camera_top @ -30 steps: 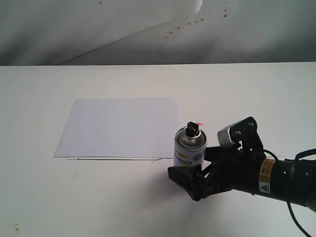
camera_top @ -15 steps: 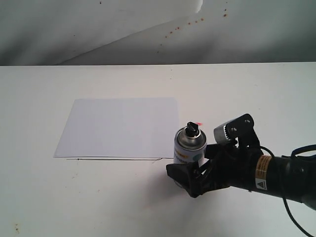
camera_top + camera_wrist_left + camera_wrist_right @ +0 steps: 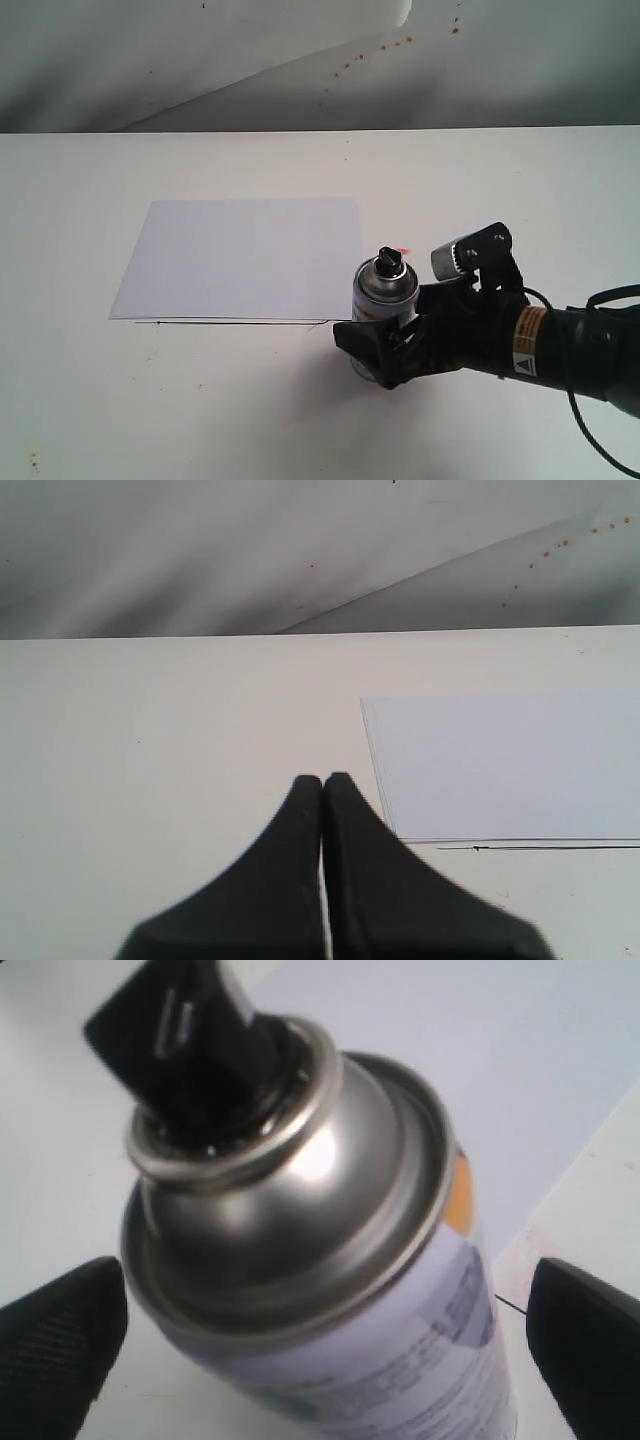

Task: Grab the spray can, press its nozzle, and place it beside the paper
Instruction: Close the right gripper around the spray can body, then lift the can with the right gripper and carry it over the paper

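Note:
A small red spot [image 3: 403, 251] shows from behind the spray can [image 3: 385, 288], so I expect more red marks to be hidden around it when I lift the can.
The spray can [image 3: 385, 300] stands upright on the table at the near right corner of the paper [image 3: 245, 255], its black nozzle [image 3: 389, 260] on top. My right gripper [image 3: 388, 335] is open with a finger on each side of the can's body. In the right wrist view the can [image 3: 330, 1290] and nozzle [image 3: 185, 1030] fill the frame. The two black fingertips [image 3: 60, 1340] stand beside the can with small gaps, and the paper [image 3: 480, 1050] lies behind. My left gripper [image 3: 322, 780] is shut on nothing, over bare table next to the paper [image 3: 510, 765]. It is out of the exterior view.
A large curled white backdrop sheet [image 3: 250, 50] with red specks rises behind the white table [image 3: 150, 400]. A small red spot [image 3: 403, 250] lies just behind the can. A thin black line [image 3: 240, 322] runs along the paper's near edge.
My right gripper has slid left toward the can, so its fingers now reach further along both sides of it. The can and paper have not moved.

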{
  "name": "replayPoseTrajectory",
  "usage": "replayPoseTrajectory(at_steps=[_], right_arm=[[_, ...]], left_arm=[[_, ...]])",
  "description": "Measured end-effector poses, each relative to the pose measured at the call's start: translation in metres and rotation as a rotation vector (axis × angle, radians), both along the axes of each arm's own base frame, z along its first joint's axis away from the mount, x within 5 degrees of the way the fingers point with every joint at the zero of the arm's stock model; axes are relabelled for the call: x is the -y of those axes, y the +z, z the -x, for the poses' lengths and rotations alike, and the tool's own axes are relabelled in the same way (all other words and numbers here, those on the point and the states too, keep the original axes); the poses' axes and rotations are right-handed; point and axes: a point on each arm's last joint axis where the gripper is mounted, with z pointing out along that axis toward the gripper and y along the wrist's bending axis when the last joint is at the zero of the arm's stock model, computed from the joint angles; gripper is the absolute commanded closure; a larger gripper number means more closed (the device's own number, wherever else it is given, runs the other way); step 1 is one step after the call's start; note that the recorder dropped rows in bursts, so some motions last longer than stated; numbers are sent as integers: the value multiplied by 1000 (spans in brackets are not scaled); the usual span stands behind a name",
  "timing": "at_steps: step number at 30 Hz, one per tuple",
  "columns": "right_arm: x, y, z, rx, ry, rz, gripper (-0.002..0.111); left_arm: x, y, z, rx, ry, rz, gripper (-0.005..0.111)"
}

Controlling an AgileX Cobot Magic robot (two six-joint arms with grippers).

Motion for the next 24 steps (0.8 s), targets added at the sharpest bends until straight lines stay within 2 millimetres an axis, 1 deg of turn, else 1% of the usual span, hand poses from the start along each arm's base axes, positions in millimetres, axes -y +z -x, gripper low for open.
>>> replayPoseTrajectory(at_steps=[4, 8, 11, 14, 16, 18, 20, 24], right_arm=[[-3, 2, -3, -6, 20, -6, 3], [-3, -7, -3, -45, 20, 13, 4], [-3, -11, -3, -60, 21, 21, 8], [-3, -12, -3, -64, 21, 22, 16], [-3, -12, -3, -64, 21, 23, 24], [-3, -13, -3, -66, 21, 23, 34], [-3, -13, -3, -66, 19, 23, 49], [-3, -11, -4, -62, 3, 6, 86]], left_arm=[[0, 0, 0, 0, 0, 0, 107], [0, 0, 0, 0, 0, 0, 107], [0, 0, 0, 0, 0, 0, 107], [0, 0, 0, 0, 0, 0, 107], [0, 0, 0, 0, 0, 0, 107], [0, 0, 0, 0, 0, 0, 107], [0, 0, 0, 0, 0, 0, 107], [0, 0, 0, 0, 0, 0, 107]])
